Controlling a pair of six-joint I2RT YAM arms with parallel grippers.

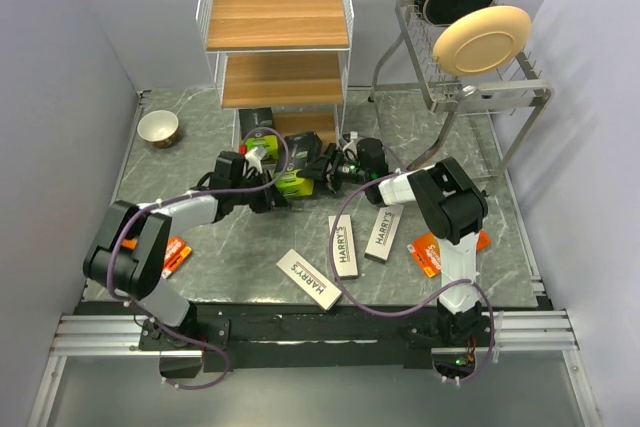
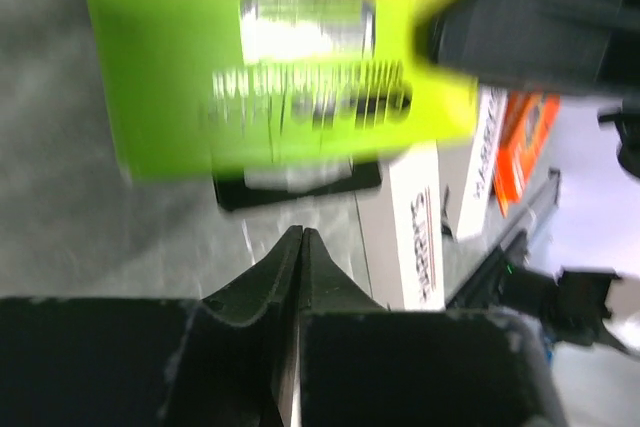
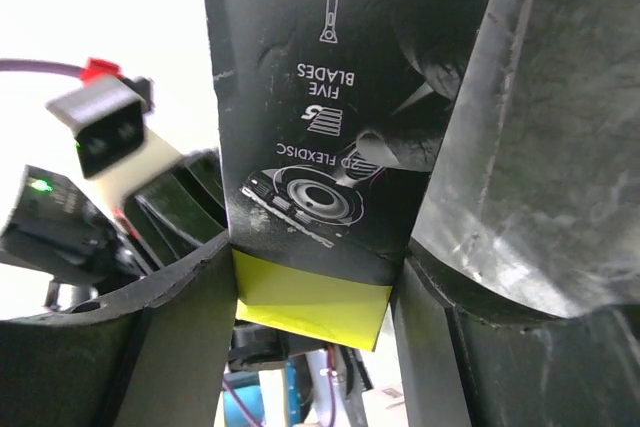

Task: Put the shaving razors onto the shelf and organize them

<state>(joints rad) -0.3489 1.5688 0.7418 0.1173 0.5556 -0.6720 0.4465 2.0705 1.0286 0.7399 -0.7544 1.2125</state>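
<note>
My right gripper should, with the black box's lime-green end jutting [image 1: 298, 175] past the shelf's bottom level, let go of the box, close, and push that end [image 1: 294, 188] in from the front.
The shelf [image 1: 276, 19] stands at the back centre. My right gripper [image 1: 318, 173] is shut on a black razor box with a lime-green end [image 1: 293, 184], held in front of the shelf's bottom tier; in the right wrist view this box [image 3: 310, 147] fills the gap of the gripper [image 3: 312, 282]. My left gripper [image 1: 272, 196] is shut and empty just beside that box; its closed fingertips [image 2: 300, 239] point at the blurred green end [image 2: 280, 57]. One more black-and-green box sits at the bottom tier. Three white HARRY'S boxes [image 1: 344, 245] lie on the table.
Orange razor packs lie at the left [image 1: 176, 253] and right [image 1: 440, 247] near the arm bases. A small bowl [image 1: 158, 128] sits at the back left. A grey dish rack [image 1: 480, 92] with plates stands at the back right.
</note>
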